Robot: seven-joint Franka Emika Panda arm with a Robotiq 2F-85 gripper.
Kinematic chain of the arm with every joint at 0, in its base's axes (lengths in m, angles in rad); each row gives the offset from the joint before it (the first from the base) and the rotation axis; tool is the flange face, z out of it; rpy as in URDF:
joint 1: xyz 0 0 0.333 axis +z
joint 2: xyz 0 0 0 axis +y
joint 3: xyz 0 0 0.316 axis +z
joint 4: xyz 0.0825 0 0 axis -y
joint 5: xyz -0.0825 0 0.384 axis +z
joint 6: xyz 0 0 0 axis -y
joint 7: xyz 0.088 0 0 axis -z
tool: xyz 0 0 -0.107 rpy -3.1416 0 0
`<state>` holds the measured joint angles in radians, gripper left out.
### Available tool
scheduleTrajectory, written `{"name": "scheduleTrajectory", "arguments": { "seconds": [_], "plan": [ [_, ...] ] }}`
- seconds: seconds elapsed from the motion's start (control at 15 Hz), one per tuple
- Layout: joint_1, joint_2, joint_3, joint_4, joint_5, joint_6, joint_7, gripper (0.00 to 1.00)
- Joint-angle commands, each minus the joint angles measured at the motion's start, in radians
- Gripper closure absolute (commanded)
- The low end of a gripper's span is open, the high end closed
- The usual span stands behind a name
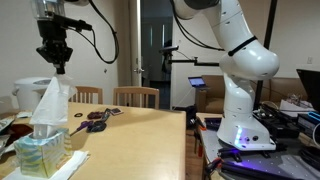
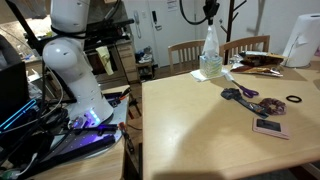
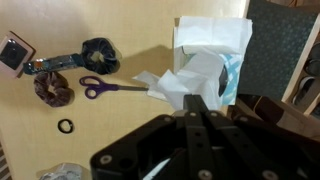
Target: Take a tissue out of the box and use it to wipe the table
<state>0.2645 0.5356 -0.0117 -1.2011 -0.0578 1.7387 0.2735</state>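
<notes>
The robot's gripper is pinching the white tissue's top, and the tan table past the white sheet beside the box is clear. The gripper should keep carrying the tissue there until the tissue touches down.
My gripper hangs well above the teal-green box, which stands near a corner of the tan table. Its jaws are shut on the top of a white tissue, which stretches from the fingertips down into the box's opening. In the wrist view the closed gripper pinches the crumpled tissue, and below it a strip of the box shows.
A flat white folded cloth lies beside the box. Purple-handled scissors, scrunchies, a black ring and a small card lie on the table. Wooden chairs stand behind it, and a white rice cooker stands beside it.
</notes>
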Motion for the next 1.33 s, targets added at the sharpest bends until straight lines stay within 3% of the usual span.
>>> {"name": "scheduleTrajectory", "arguments": {
  "seconds": [0.0,0.93,1.27],
  "plan": [
    [-0.003,-0.126,-0.02,-0.204,0.001,0.04,0.055,1.0],
    [-0.112,-0.365,0.001,-0.751,0.053,0.187,0.18,1.0],
    [-0.134,-0.384,0.009,-0.878,0.115,0.254,0.175,1.0]
  ]
}}
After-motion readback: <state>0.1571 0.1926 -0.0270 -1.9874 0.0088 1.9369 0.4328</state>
